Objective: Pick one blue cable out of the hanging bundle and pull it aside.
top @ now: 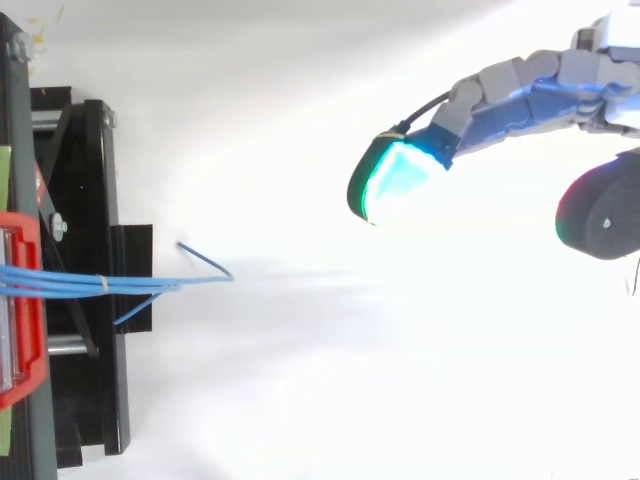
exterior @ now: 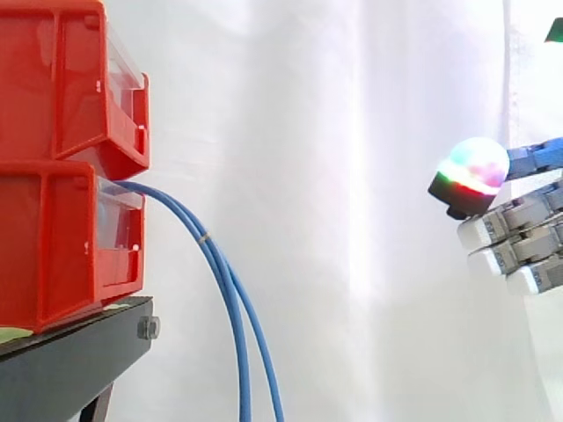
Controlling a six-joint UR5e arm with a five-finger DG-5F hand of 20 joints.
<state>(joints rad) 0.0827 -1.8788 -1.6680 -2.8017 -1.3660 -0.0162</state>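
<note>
The outer blue cable [exterior: 263, 352] already splits [exterior: 230, 268] off from the tied bundle. It will come away by itself when I pull it to the side.
A bundle of blue cables [exterior: 230, 290] comes out of the lower red bin [exterior: 62, 246] and hangs down in front of the stand; from above the blue cables [top: 110, 284] run right from the bin and bend at their outer end. My hand [exterior: 519, 233] is at the right edge, well clear of the cables, with nothing in it. Its fingers are stretched out toward the cables, one glowing pad [top: 395, 178] leading, and the thumb's pad [top: 600, 212] stands apart to the right. The hand is open.
Two red bins are stacked on a black stand [exterior: 79, 352] at the left, the upper red bin [exterior: 70, 79] above the lower. A white curtain [exterior: 352, 176] hangs behind. Wide free room lies between cables and hand.
</note>
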